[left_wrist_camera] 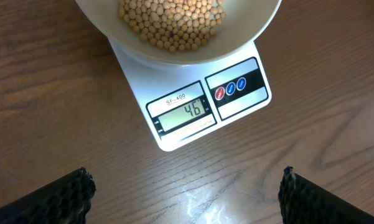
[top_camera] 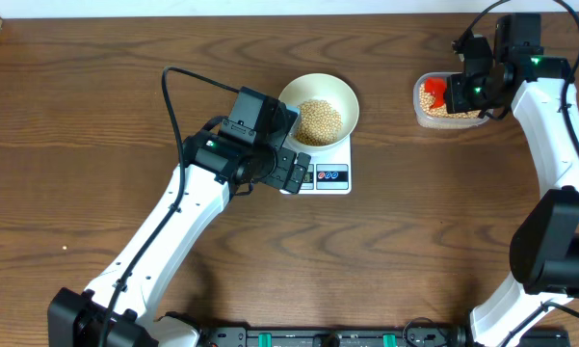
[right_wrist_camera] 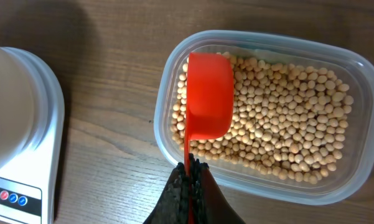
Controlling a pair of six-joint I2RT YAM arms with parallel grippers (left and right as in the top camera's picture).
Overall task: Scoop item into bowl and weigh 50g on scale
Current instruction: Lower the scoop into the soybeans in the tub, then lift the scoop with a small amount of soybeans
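Note:
The scale's display (left_wrist_camera: 182,116) shows a little under 50g, so I should raise the scoop with my right gripper with just a few beans and tip them into the bowl (top_camera: 320,111).
A cream bowl (top_camera: 318,93) holding a heap of tan beans (top_camera: 319,120) stands on the white scale (top_camera: 329,176). In the left wrist view the bowl (left_wrist_camera: 249,34) overhangs the scale (left_wrist_camera: 174,134), whose display (left_wrist_camera: 185,114) reads 46. My left gripper (left_wrist_camera: 185,193) hangs open over bare table just in front of the scale, nothing between its fingers (left_wrist_camera: 62,199). My right gripper (right_wrist_camera: 188,171) is shut on the thin handle of a red scoop (right_wrist_camera: 208,96). The scoop's cup lies turned on its side over the beans (right_wrist_camera: 286,118) in the clear tub (right_wrist_camera: 267,46).
The clear plastic tub (top_camera: 447,118) of beans sits at the back right, a hand's width right of the scale. The left arm (top_camera: 173,231) stretches diagonally from the front left. The right arm (top_camera: 559,145) runs along the table's right edge.

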